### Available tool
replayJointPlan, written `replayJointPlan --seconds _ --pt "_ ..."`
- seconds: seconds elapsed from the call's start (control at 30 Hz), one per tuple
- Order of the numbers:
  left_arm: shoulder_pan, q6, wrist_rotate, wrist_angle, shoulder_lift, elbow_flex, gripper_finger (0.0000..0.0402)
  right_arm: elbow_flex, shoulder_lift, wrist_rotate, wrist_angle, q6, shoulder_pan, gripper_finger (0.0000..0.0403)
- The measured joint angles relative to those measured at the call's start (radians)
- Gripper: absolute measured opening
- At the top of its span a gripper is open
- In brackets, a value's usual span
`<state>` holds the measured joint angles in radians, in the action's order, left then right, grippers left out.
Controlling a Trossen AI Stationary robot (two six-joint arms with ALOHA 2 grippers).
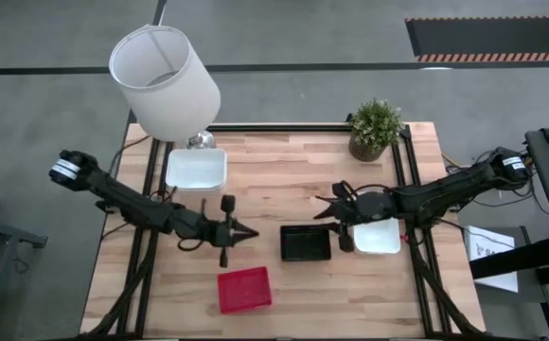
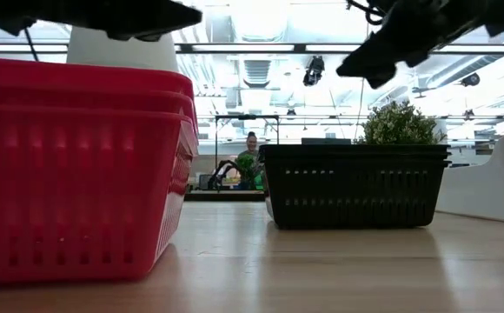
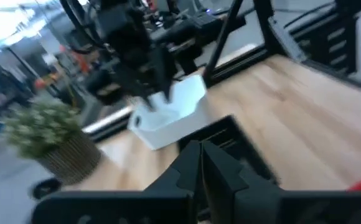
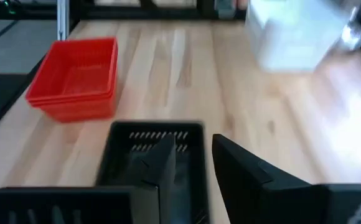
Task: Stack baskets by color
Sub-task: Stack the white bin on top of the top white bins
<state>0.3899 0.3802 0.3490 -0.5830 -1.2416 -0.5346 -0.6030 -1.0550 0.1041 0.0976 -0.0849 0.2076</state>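
Note:
A gap parts the black baskets from the nearby white basket, so my open right gripper should go to the white rim next until its fingers straddle it.
A red basket stack sits near the table's front edge, and also shows in the right wrist view. The black baskets stand at mid-table. One white basket lies by the lamp, and another lies right of the black ones. My left gripper hovers shut, left of the black baskets, holding nothing. My right gripper hangs open above the gap between the black baskets and the right white basket, its fingers empty over the black baskets.
A white lampshade stands over the far left corner. A potted plant is at the far right. Bare wood lies between the red stack and the black baskets. In the low view a person sits far behind the table.

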Motion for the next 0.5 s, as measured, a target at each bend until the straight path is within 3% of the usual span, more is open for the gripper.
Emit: replayJointPlan --seconds 0.27,0.5 --pt "-0.022 0.117 0.011 -0.011 0.143 0.053 0.0000 -0.159 -0.054 0.000 -0.367 -0.292 0.053 0.0076" --pt "-0.022 0.116 0.023 -0.012 0.193 0.052 0.0000 -0.283 -0.060 -0.030 -0.770 -0.746 0.056 0.0068"
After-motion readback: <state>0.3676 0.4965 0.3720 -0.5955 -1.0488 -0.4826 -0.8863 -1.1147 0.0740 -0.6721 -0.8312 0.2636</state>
